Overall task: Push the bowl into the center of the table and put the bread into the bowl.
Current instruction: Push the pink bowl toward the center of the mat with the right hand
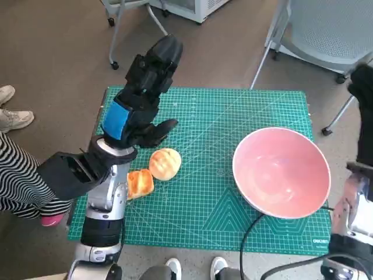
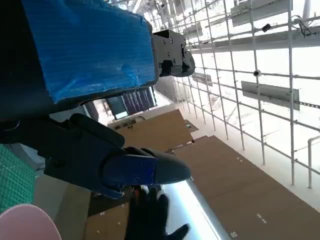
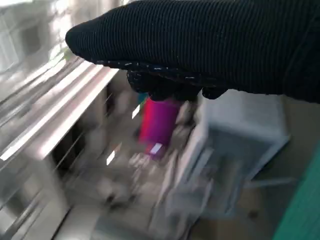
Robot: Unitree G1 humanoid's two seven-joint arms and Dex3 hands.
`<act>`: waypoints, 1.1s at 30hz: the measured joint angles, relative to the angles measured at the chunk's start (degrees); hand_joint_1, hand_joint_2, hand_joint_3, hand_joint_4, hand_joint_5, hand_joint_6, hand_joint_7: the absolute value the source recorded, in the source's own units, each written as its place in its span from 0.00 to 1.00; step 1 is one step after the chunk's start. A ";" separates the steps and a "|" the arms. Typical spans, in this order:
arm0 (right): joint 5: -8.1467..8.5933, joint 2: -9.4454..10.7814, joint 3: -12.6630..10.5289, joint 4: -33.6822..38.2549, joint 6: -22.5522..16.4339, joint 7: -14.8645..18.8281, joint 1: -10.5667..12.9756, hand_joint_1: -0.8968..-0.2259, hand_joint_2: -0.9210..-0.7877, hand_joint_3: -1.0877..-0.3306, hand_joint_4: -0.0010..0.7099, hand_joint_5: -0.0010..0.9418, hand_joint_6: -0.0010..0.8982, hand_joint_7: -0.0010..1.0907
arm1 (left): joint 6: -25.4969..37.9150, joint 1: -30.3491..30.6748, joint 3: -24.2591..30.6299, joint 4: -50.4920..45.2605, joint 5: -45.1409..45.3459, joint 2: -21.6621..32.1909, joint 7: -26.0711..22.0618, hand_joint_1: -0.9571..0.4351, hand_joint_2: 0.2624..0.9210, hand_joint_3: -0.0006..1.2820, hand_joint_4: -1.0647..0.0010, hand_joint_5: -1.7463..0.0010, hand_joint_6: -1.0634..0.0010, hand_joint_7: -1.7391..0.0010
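The browner piece of bread [image 1: 140, 184] will come away by itself when the robot lifts it, because a distinct edge [image 1: 152, 173] separates it from the round bun.
The pink bowl [image 1: 282, 172] stands on the right part of the green mat [image 1: 210, 116], close to its front right corner; its rim [image 2: 25, 222] also shows in the left wrist view. A round golden bun [image 1: 165, 164] lies left of the middle, and a second, browner piece of bread [image 1: 140, 183] lies beside it toward the front left. My left hand [image 1: 143, 96] hangs raised above the mat's left side, just behind the bun, fingers apart and holding nothing. My right hand [image 1: 363, 87] shows at the right edge, beyond the bowl and lifted off the table, with nothing in it.
A person's striped trousers [image 1: 17, 181] and shoes [image 1: 11, 114] are at the left of the table. A grey chair [image 1: 326, 35] stands behind the table's right corner, and wheeled frame legs [image 1: 116, 35] stand behind the left.
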 measured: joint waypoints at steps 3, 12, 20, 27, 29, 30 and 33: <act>-0.17 -0.50 -0.87 3.57 -1.12 -0.59 0.78 0.36 0.00 0.44 0.14 0.00 0.00 0.44 | -0.32 -0.03 0.06 0.44 -0.03 0.02 -0.16 0.20 1.00 0.27 0.97 1.00 1.00 0.79; 0.39 -2.25 -2.89 16.07 -4.05 0.08 1.66 0.40 0.00 0.44 0.16 0.01 0.00 0.46 | -0.69 -0.04 0.24 1.98 -0.08 0.12 -0.51 0.20 1.00 0.27 0.97 1.00 1.00 0.80; 0.94 -2.68 -3.62 27.12 -7.45 1.65 1.41 0.48 0.00 0.38 0.17 0.01 0.00 0.43 | -0.72 -0.10 0.23 2.11 -0.07 0.16 -0.56 0.20 1.00 0.28 0.97 1.00 1.00 0.81; 0.92 -1.97 -3.56 33.57 -8.56 1.66 1.18 0.51 0.00 0.36 0.16 0.00 0.01 0.42 | -0.60 -0.22 0.21 2.08 -0.10 0.59 -0.80 0.20 1.00 0.28 0.98 1.00 1.00 0.81; 0.89 -1.59 -3.45 34.59 -8.68 1.58 1.04 0.51 0.00 0.35 0.17 0.01 0.02 0.42 | -0.52 -0.26 0.23 2.05 -0.18 0.71 -1.09 0.20 1.00 0.28 0.98 1.00 1.00 0.81; 0.86 -1.32 -3.40 35.10 -8.71 1.51 0.93 0.50 0.00 0.35 0.17 0.01 0.02 0.42 | -0.49 -0.27 0.23 2.02 -0.23 0.79 -1.21 0.20 1.00 0.28 0.98 1.00 1.00 0.81; 0.83 -0.52 -3.17 36.22 -8.72 1.31 0.60 0.49 0.00 0.35 0.18 0.01 0.03 0.42 | -0.35 -0.31 0.30 1.97 -0.35 1.02 -1.59 0.20 1.00 0.28 0.98 1.00 1.00 0.81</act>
